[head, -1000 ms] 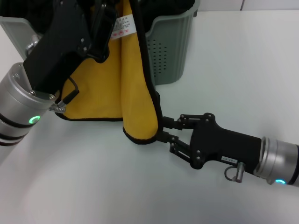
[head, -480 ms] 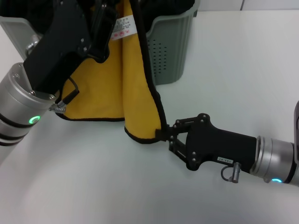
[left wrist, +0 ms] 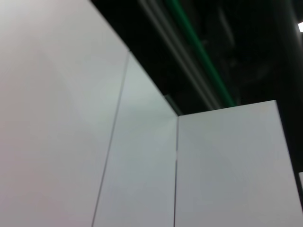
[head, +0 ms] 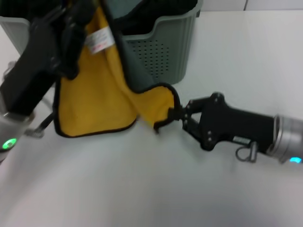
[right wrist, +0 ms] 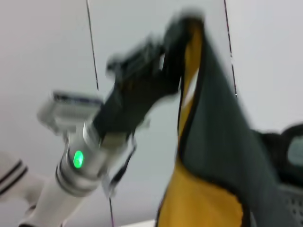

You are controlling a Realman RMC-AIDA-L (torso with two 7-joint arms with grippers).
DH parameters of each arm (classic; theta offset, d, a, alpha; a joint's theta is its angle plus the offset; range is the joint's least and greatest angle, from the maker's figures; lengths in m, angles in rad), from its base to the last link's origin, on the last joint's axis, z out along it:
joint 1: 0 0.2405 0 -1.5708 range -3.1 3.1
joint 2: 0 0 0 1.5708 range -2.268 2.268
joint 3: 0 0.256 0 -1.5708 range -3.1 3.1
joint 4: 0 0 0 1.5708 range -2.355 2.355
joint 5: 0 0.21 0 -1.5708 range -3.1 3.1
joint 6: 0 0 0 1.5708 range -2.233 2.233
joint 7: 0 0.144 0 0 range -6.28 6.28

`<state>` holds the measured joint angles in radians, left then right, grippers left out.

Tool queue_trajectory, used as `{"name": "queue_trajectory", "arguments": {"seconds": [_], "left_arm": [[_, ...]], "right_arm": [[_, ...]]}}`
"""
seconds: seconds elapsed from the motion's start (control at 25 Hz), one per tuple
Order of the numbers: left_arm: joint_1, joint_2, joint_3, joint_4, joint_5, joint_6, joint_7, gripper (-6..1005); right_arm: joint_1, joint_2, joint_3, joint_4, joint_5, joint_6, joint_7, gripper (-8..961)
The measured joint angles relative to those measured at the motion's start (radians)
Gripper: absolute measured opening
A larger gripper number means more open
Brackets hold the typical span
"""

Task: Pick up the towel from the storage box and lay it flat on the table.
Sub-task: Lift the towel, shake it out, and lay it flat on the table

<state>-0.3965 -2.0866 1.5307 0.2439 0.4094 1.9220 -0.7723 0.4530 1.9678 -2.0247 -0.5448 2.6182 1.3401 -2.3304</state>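
Observation:
The towel is hanging folded with its tag end high above the towel's corner in my right gripper (head: 166, 111), so next my left gripper moves down level and pulls the towel's top edge (head: 124, 66) tight.
The towel (head: 90, 94) hangs in front of the sage-green storage box (head: 165, 52), yellow face toward me, with a teal-grey fold and a white care tag (head: 98, 40) showing. My left gripper (head: 81, 15) is shut on its top edge, high at the left. My right gripper (head: 174, 115) is shut on the black-edged lower corner, low over the white table (head: 142, 189) to the right of the towel. The right wrist view shows the towel (right wrist: 208, 198) hanging from the left gripper (right wrist: 165, 56). The left wrist view shows only wall panels and a dark area with pipes above them.
A black cloth (head: 156, 9) lies inside the storage box at the back. The box stands at the table's far side, just behind the hanging towel. Bare tabletop stretches in front and to the right.
My right gripper has closed on the towel's lower corner and drawn it right and up, turning out the teal-grey face. My left gripper has moved left with the top edge.

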Motion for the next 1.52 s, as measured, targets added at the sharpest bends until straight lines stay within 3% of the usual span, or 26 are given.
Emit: {"name": "queue_trajectory", "arguments": {"seconds": [0.16,0.24,0.32,0.44,0.52,0.6,0.8,0.96,1.04,1.16,1.28,1.36,1.52], "left_arm": [[0.067,0.058,0.005,0.004,0.06,0.001,-0.124,18],[0.104,0.094,0.005,0.008,0.107,0.018,-0.192,18],[0.136,0.124,0.005,0.015,0.144,0.069,-0.226,18],[0.228,0.156,0.005,0.121,0.193,0.116,-0.281,18],[0.306,0.166,0.002,0.242,0.22,0.113,-0.319,18],[0.388,0.171,0.001,0.379,0.251,0.114,-0.345,18],[0.546,0.174,0.0,0.631,0.333,0.115,-0.471,19],[0.584,0.165,-0.002,0.638,0.397,0.115,-0.534,19],[0.571,0.155,-0.021,0.583,0.432,0.114,-0.531,19],[0.455,0.125,-0.129,0.367,0.512,0.106,-0.52,19],[0.253,0.117,-0.245,0.069,0.634,0.054,-0.458,19],[0.139,0.118,-0.253,-0.072,0.675,-0.021,-0.413,19],[0.025,0.106,-0.229,-0.14,0.684,-0.183,-0.402,19]], "right_arm": [[-0.009,-0.048,0.153,-0.167,-0.194,0.013,0.199,5],[-0.035,-0.06,0.244,-0.279,-0.328,0.025,0.32,5],[-0.083,-0.061,0.345,-0.424,-0.47,0.05,0.456,6],[-0.193,-0.031,0.485,-0.669,-0.648,0.122,0.61,6],[-0.273,0.004,0.572,-0.826,-0.724,0.195,0.68,6],[-0.322,0.022,0.628,-0.936,-0.748,0.26,0.737,6],[-0.353,0.021,0.665,-1.009,-0.698,0.405,0.853,5],[-0.347,0.02,0.652,-0.919,-0.688,0.448,0.862,6],[-0.32,0.021,0.654,-0.799,-0.706,0.443,0.855,6],[-0.237,0.021,0.69,-0.548,-0.758,0.421,0.828,6],[-0.119,0.025,0.763,-0.297,-0.854,0.386,0.779,6],[-0.049,0.028,0.801,-0.186,-0.918,0.358,0.749,6],[0.07,0.036,0.825,-0.079,-1.031,0.267,0.729,6]]}}
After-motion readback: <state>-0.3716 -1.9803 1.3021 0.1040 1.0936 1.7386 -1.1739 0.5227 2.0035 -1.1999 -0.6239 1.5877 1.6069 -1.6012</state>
